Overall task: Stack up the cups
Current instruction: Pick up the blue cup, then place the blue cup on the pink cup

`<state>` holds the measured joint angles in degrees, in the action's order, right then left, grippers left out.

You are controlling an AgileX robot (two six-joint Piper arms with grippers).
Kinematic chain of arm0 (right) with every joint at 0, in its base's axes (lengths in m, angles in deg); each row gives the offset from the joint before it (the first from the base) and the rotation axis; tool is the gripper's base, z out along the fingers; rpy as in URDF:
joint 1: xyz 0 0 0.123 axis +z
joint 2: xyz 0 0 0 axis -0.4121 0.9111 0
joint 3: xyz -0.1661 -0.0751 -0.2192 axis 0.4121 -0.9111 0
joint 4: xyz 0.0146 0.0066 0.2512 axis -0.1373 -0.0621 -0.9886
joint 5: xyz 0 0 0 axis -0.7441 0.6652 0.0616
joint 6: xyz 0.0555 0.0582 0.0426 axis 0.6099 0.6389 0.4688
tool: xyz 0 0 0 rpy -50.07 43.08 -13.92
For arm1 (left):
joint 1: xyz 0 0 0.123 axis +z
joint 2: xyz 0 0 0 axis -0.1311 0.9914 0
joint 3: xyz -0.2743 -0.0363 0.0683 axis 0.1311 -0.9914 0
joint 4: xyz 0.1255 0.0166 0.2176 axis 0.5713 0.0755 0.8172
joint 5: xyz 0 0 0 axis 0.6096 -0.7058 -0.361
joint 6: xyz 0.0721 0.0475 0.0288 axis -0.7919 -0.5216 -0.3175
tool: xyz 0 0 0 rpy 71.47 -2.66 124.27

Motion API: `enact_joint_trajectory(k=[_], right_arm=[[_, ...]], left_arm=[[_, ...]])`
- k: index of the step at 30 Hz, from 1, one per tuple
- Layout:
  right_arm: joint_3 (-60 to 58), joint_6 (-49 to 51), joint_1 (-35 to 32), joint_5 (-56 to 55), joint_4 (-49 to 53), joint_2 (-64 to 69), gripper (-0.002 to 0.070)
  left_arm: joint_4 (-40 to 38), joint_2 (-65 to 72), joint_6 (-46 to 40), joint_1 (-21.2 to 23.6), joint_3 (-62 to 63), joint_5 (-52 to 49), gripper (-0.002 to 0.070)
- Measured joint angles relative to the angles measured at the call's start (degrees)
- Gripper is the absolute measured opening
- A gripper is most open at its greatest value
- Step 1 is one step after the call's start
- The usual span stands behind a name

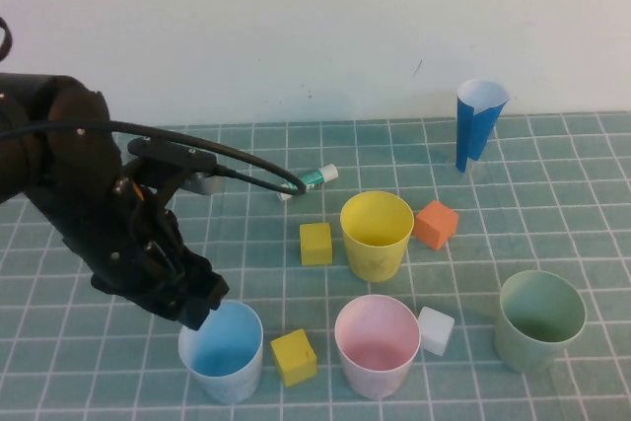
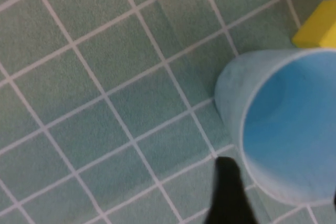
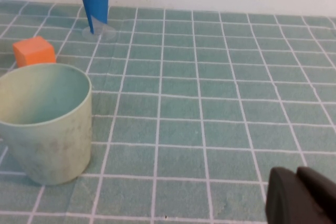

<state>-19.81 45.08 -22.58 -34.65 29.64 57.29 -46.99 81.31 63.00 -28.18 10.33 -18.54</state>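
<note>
The light blue cup (image 1: 222,353) gets narrower toward its base (image 1: 229,391), so it will go down almost to its rim inside the open pink cup when the robot lowers it.
Four cups stand upright and apart on the green grid mat: a light blue cup (image 1: 222,352) at front left, a pink cup (image 1: 377,345) at front centre, a yellow cup (image 1: 376,234) behind it, and a pale green cup (image 1: 539,319) at front right. My left gripper (image 1: 202,310) hangs over the blue cup's left rim. In the left wrist view the left gripper (image 2: 282,182) is open, one finger (image 2: 228,192) outside the blue cup (image 2: 283,119). My right gripper (image 3: 296,174) is shut and empty, well above the mat beside the green cup (image 3: 44,121); it is outside the high view.
A tall blue paper cone (image 1: 478,120) stands at back right. An orange cube (image 1: 435,224), a white cube (image 1: 435,330) and two yellow cubes (image 1: 315,244) (image 1: 294,357) lie among the cups. A small tube (image 1: 314,178) lies behind the yellow cup.
</note>
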Motion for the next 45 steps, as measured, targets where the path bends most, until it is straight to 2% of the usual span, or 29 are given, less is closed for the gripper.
enact_joint_trajectory(k=[2,4,9,11,16,20,34,42,45], right_arm=[[0.0,0.0,0.0,0.0,0.0,0.0,0.0019],[0.0,0.0,0.0,0.0,0.0,0.0,0.0019],[0.0,0.0,0.0,0.0,0.0,0.0,0.0019],[0.0,0.0,0.0,0.0,0.0,0.0,0.0019],[0.0,0.0,0.0,0.0,0.0,0.0,0.0019],[0.0,0.0,0.0,0.0,0.0,0.0,0.0019],[0.0,0.1,0.0,0.0,-0.3,0.0,0.0019],[-0.1,3.0,0.0,-3.1,-14.9,0.0,0.0019],[-0.1,5.4,0.0,-4.3,-21.6,0.0,0.0019]], left_arm=[[0.0,1.9,0.9,0.0,0.1,1.3,0.0406],[0.0,3.7,1.6,0.0,0.1,2.2,0.0435],[0.1,7.8,2.1,0.0,0.3,4.2,0.0417],[0.1,9.5,2.1,0.0,0.4,4.7,0.0356],[0.1,12.2,1.7,0.0,0.5,5.8,0.0085],[0.1,12.2,1.3,0.0,0.5,7.5,0.0017],[-1.8,-0.7,0.3,0.0,0.5,6.6,0.0007],[-17.3,-6.8,-9.3,-0.2,2.0,5.9,0.0006],[-18.1,-6.6,-10.3,-1.9,4.1,6.7,0.0006]])
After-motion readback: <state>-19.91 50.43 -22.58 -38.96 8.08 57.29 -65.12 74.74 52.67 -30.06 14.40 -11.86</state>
